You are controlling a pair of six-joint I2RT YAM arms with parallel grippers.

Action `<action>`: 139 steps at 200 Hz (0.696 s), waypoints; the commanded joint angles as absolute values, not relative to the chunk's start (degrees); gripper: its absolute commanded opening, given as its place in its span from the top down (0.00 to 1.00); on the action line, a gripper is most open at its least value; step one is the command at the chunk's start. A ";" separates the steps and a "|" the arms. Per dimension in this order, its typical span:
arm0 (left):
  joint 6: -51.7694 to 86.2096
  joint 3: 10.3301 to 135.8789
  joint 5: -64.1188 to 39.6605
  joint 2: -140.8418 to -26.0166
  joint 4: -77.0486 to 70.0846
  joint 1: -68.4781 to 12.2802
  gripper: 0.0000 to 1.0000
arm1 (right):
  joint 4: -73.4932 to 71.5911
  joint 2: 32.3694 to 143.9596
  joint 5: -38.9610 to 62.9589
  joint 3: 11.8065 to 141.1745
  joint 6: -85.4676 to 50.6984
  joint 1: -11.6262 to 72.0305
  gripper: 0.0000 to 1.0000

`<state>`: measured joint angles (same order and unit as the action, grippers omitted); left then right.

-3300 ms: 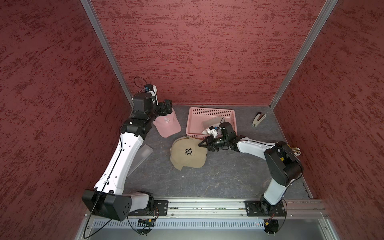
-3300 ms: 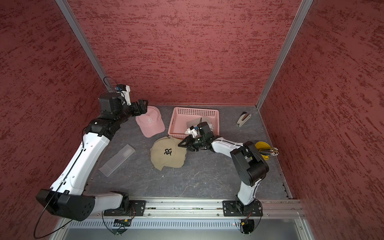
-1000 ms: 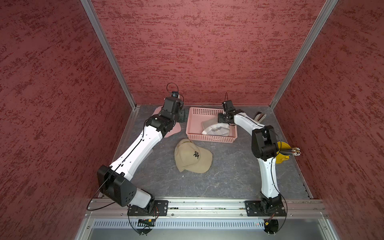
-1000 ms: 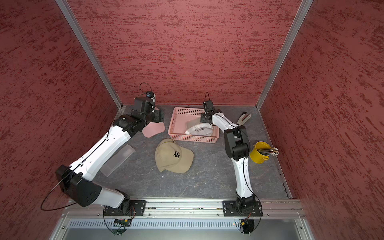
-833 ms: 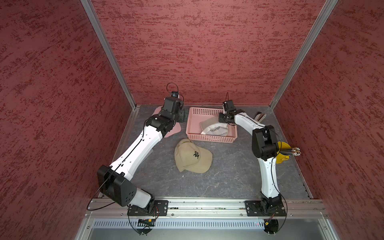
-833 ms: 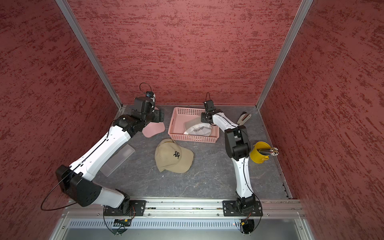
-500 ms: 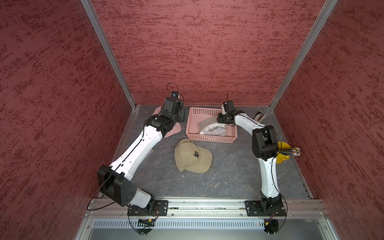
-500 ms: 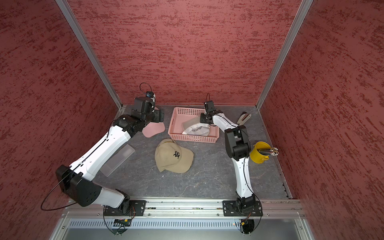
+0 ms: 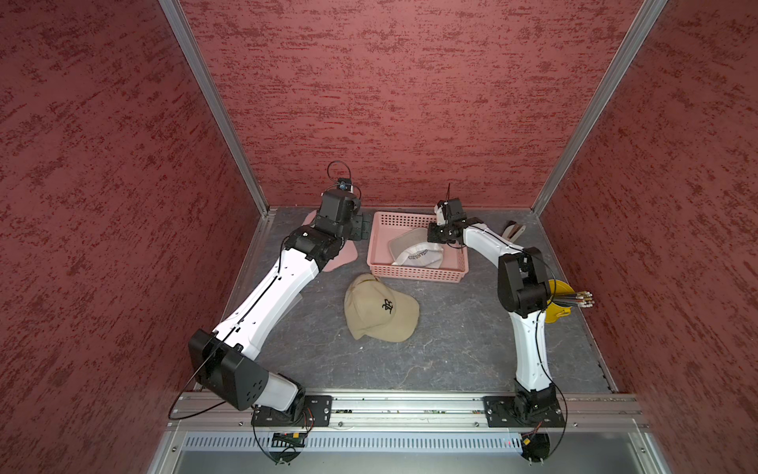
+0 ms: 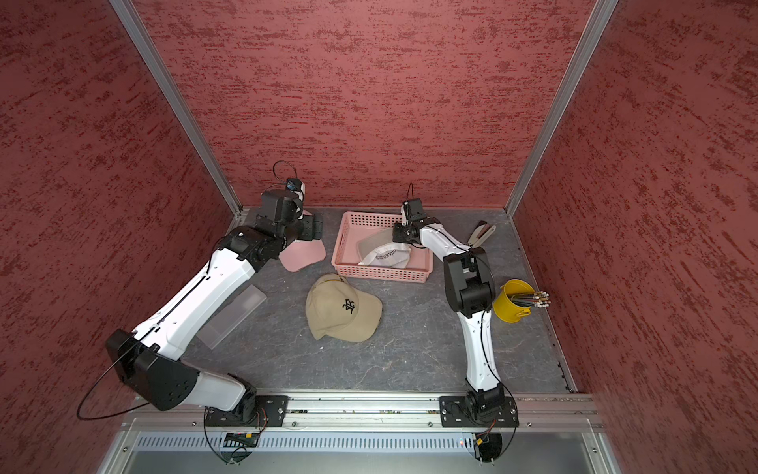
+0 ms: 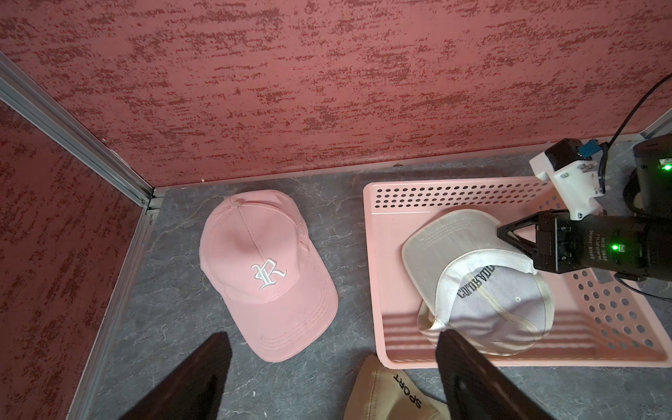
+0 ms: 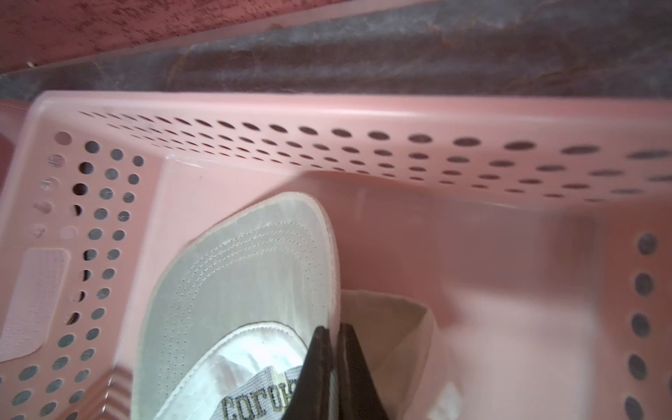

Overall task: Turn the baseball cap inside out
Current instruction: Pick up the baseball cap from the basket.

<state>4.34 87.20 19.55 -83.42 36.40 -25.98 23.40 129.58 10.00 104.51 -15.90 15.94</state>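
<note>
I expect the cap's grey brim to stay stiff while the slumped white top folds when I lift the cap, because the brim lies smooth beside the top.
Three baseball caps show. A white and grey one lies in the pink basket with its pale lining and reversed lettering up. My right gripper is shut on the edge of its grey brim. A tan cap sits crown up in front of the basket. A pink cap lies left of the basket. My left gripper hovers open between them.
A yellow cup of pencils stands by the right wall. A clip-like tool lies at the back right. A clear plastic sheet lies under my left arm. Walls close in on three sides.
My right gripper has closed on the white cap's brim, and the cap has shifted a little in the basket. Over the last second the left arm has barely moved.
</note>
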 commanded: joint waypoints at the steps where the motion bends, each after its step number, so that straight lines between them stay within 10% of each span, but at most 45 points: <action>1: 3.69 89.01 18.95 -81.63 36.97 -25.51 0.08 | 19.61 126.14 12.03 100.49 -14.91 15.59 1.00; 139: -11.73 92.57 -15.07 -85.37 40.39 -19.94 0.05 | 21.38 95.81 33.26 90.82 -0.30 15.95 1.00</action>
<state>-6.79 91.11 -4.99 -84.38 39.20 -22.31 17.76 99.83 24.82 93.25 -7.49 15.94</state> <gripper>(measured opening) 0.951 0.074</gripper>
